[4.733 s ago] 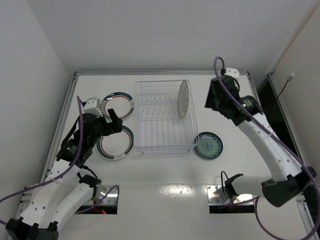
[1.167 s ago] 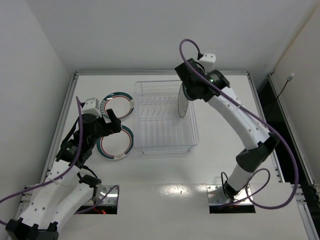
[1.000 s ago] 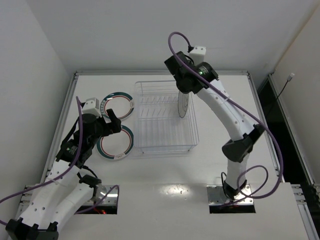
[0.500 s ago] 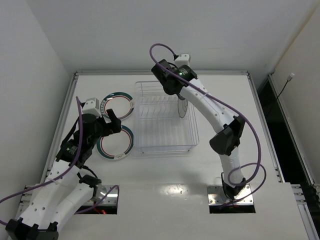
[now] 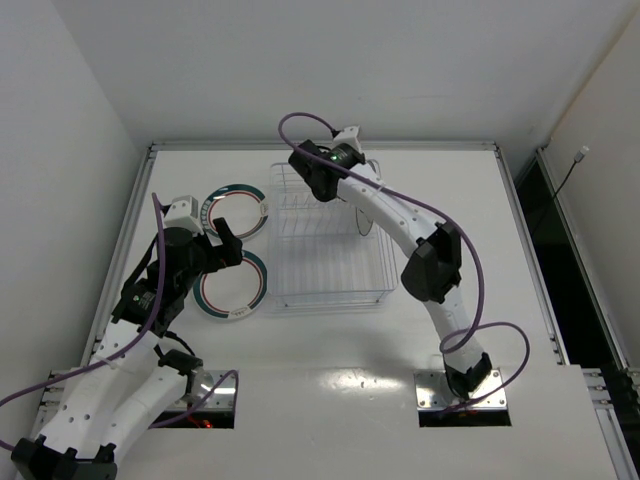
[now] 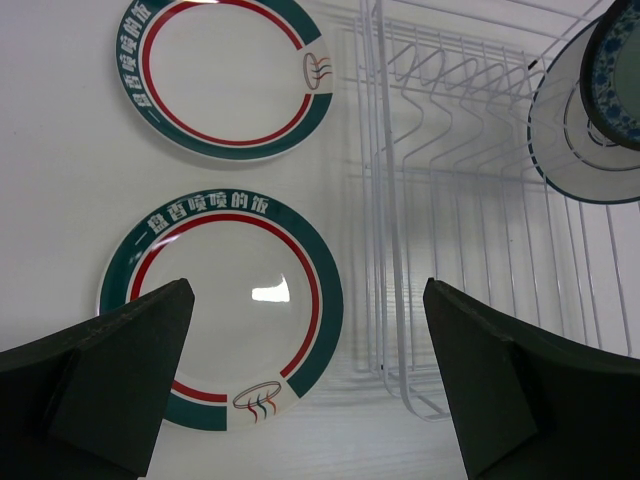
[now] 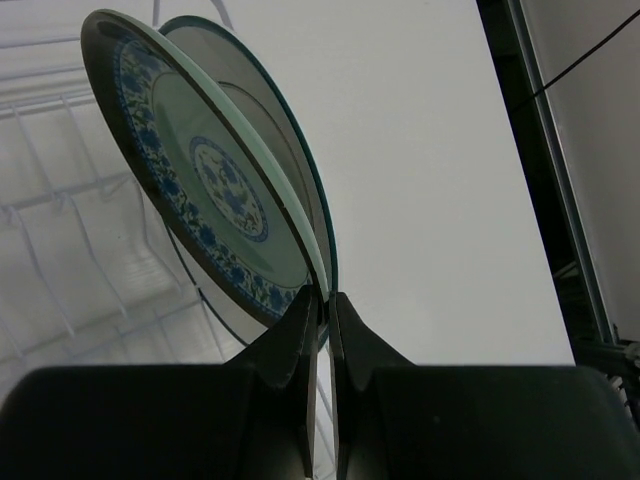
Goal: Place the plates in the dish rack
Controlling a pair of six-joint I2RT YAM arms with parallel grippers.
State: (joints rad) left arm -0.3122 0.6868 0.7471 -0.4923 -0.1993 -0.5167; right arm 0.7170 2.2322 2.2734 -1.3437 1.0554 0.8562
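The small teal plate (image 7: 222,185) hangs edgewise beside the standing plate, so my right gripper should continue to lower it until it rests among the dish rack's pegs (image 7: 150,240), then release.
Two white plates with green and red rings lie flat left of the dish rack (image 5: 330,262): a far plate (image 5: 237,212) (image 6: 225,75) and a near plate (image 5: 232,285) (image 6: 222,305). My left gripper (image 5: 230,246) (image 6: 308,290) hangs open above the near plate's right side and holds nothing. A third ringed plate (image 5: 363,216) (image 6: 572,145) (image 7: 292,150) stands on edge among the rack's far right tines. My right gripper (image 7: 322,300) is shut on the rim of the small teal plate (image 7: 200,170) (image 6: 618,70). It holds that plate upright, close beside the standing one.
The right arm (image 5: 385,205) arches over the rack's far right corner, its elbow (image 5: 432,262) just off the rack's right side. Rows of bare tines (image 6: 450,110) fill the rack's left and middle. A dark gap (image 5: 545,240) runs along the table's right edge.
The right wrist has swung left across the far end of the rack with the teal plate, which earlier lay on the table right of the rack. The left arm has not moved.
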